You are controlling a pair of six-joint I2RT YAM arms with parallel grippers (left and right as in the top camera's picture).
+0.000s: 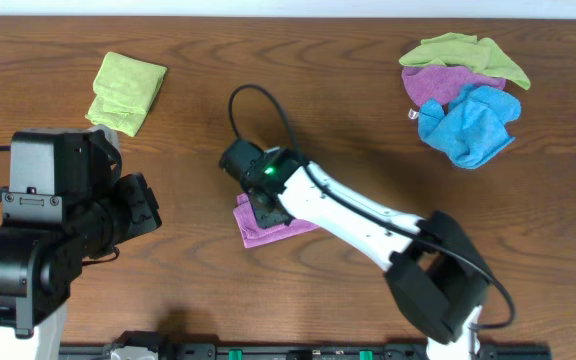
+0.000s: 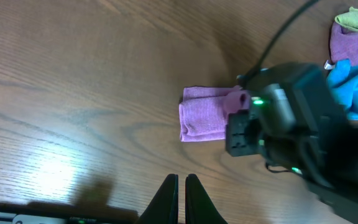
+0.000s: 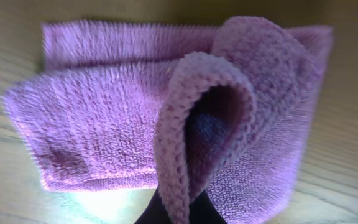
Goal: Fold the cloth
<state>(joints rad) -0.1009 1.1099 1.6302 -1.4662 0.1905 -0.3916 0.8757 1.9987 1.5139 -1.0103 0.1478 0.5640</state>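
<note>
The purple cloth's top layer (image 3: pixel 207 106) bunches crookedly in my right gripper, so I'll release its raised edge and bring my left gripper to the cloth's uneven folded end (image 1: pixel 243 222).
A purple cloth (image 1: pixel 268 228) lies folded on the wooden table near the middle. It also shows in the left wrist view (image 2: pixel 202 113) and fills the right wrist view (image 3: pixel 104 130). My right gripper (image 1: pixel 265 200) is over it and shut on a raised edge of the purple cloth, which curls up between the black fingers (image 3: pixel 179 208). My left gripper (image 2: pixel 179 193) is shut and empty, hovering above bare table to the left of the cloth. The left arm sits at the table's left side (image 1: pixel 58 215).
A folded yellow-green cloth (image 1: pixel 126 90) lies at the back left. A pile of green, purple and blue cloths (image 1: pixel 463 95) lies at the back right. A black cable (image 1: pixel 258 100) loops above the right wrist.
</note>
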